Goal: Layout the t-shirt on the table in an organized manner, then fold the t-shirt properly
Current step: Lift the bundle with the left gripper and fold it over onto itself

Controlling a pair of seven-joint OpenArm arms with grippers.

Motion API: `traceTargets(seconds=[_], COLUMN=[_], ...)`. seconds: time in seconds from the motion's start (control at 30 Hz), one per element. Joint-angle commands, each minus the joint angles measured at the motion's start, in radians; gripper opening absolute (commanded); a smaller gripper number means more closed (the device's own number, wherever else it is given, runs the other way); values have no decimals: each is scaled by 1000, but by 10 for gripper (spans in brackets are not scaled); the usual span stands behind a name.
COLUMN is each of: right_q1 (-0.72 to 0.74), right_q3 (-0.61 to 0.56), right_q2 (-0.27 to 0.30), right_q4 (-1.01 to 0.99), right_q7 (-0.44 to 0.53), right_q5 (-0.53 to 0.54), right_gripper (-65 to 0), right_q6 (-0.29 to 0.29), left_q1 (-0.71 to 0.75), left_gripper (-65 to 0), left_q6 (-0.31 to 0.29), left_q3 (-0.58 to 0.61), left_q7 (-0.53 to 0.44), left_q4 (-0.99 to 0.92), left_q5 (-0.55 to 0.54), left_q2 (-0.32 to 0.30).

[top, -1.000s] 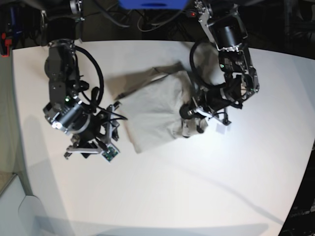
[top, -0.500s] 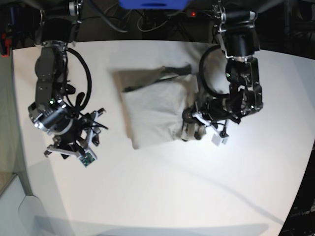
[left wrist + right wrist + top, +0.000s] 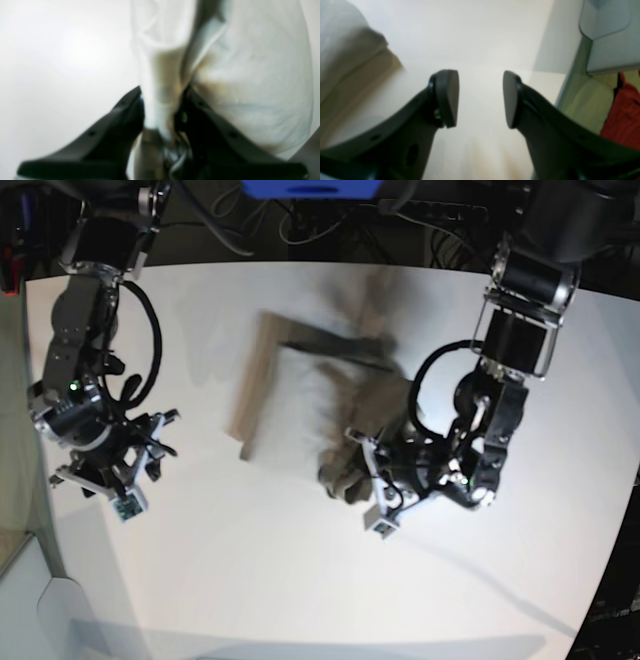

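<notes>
I have the t-shirt's fold in my left gripper's fingers and there is open table (image 3: 205,442) toward my right gripper, so I should keep moving that way with my left gripper and then lay the t-shirt down as a folded bundle.
The beige t-shirt (image 3: 300,395) lies bunched and motion-blurred on the middle of the white table (image 3: 300,580). My left gripper (image 3: 345,473) sits at the shirt's near right corner and is shut on a fold of it. In the left wrist view its black jaws pinch a ridge of the t-shirt (image 3: 160,100), and more cloth spreads up and to the right. My right gripper (image 3: 112,475) hovers over bare table well left of the shirt. Seen from the right wrist, the right gripper (image 3: 481,97) is open with nothing between its jaws, and an edge of the t-shirt (image 3: 342,47) shows at upper left.
The table's edge (image 3: 567,82) runs down the right side of the right wrist view, with a red object (image 3: 625,115) and a grey panel (image 3: 607,37) beyond it. Cables and a blue object (image 3: 310,188) lie behind the table's far edge.
My left gripper has pulled its corner of the shirt toward the near edge and leftward, stretching the cloth. My right arm has drawn away to the left, farther from the shirt.
</notes>
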Motion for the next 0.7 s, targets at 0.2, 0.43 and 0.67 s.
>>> traceTargets(seconds=[0.2,0.43,0.67], right_q1=[19,-25,-50], right_q3=[99,145,152], right_q2=[8,8,8], right_q4=[18,20,26], right_q7=[15,15,15], right_q5=[2,2,2], right_gripper=[-355,-355,-355], right_q6=[18,18,18], left_q1=[-129,-210,-220], left_gripper=[-646,-646,-646], left_q6=[-7,-56,-242], left_q3=[253,410,447], left_q7=[-93,-228,-328], left_q4=[8,-205,-334], left_q5=[172,284,498], left_q2=[38,115,241])
